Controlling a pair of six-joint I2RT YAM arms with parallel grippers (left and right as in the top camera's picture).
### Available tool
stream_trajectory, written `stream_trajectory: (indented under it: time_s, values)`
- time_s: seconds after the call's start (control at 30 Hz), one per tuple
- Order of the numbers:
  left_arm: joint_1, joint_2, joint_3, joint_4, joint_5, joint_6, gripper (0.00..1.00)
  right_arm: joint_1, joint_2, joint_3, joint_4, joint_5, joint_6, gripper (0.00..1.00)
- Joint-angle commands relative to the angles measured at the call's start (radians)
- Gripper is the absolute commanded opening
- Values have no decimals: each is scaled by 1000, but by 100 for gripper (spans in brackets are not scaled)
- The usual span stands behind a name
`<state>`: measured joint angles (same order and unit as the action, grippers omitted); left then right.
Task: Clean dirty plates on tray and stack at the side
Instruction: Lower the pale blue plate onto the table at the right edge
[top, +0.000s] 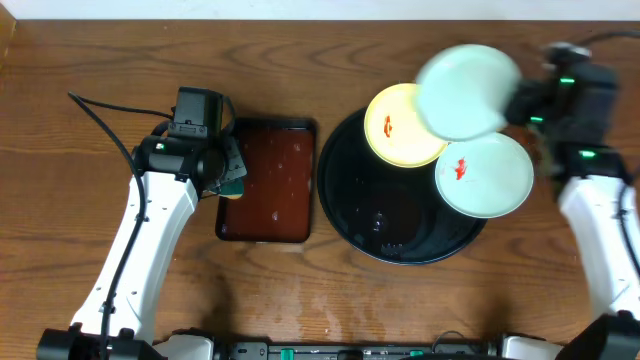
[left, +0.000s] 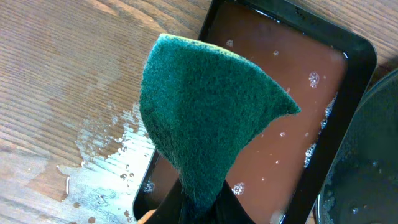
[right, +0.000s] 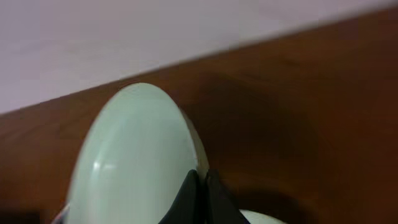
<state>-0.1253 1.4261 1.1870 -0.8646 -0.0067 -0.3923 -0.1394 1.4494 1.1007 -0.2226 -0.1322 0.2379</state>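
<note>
The raised plate is clean and clear of the smeared plates, so my right gripper should continue to the open wood beside the black tray and release there.
The black round tray holds a pale yellow plate and a mint-white plate, each with a red-orange smear. My right gripper is shut on the rim of a second mint-white plate and holds it raised above the tray's far edge. This plate takes up the lower left of the right wrist view, clamped at its rim by the right gripper's fingers. My left gripper is shut on a green sponge above the left edge of the brown rectangular tray.
The brown rectangular tray holds soapy brown water, left of the black tray. A wet patch lies on the wood beside it. A black cable runs over the table at the left.
</note>
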Motion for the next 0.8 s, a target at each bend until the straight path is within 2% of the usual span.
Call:
stream_trajectory:
  time_s: [0.0, 0.17, 0.37, 0.53, 0.67, 0.77]
  values:
    - [3, 7, 8, -1, -13, 6, 8, -161, 2, 12, -34, -30, 28, 1]
    - [3, 7, 8, -1, -13, 6, 8, -351, 43, 12, -35, -30, 44, 1]
    - [3, 7, 8, -1, -13, 6, 8, -491, 135, 11, -35, -14, 34, 1]
    - [3, 7, 8, -2, -13, 6, 8, -540, 253, 11, -20, -21, 25, 1]
    - [3, 7, 8, -2, -13, 6, 8, -534, 319, 11, -5, -51, -56, 1]
    - [3, 7, 8, -1, -13, 6, 8, -516, 347, 11, 14, -183, -89, 1]
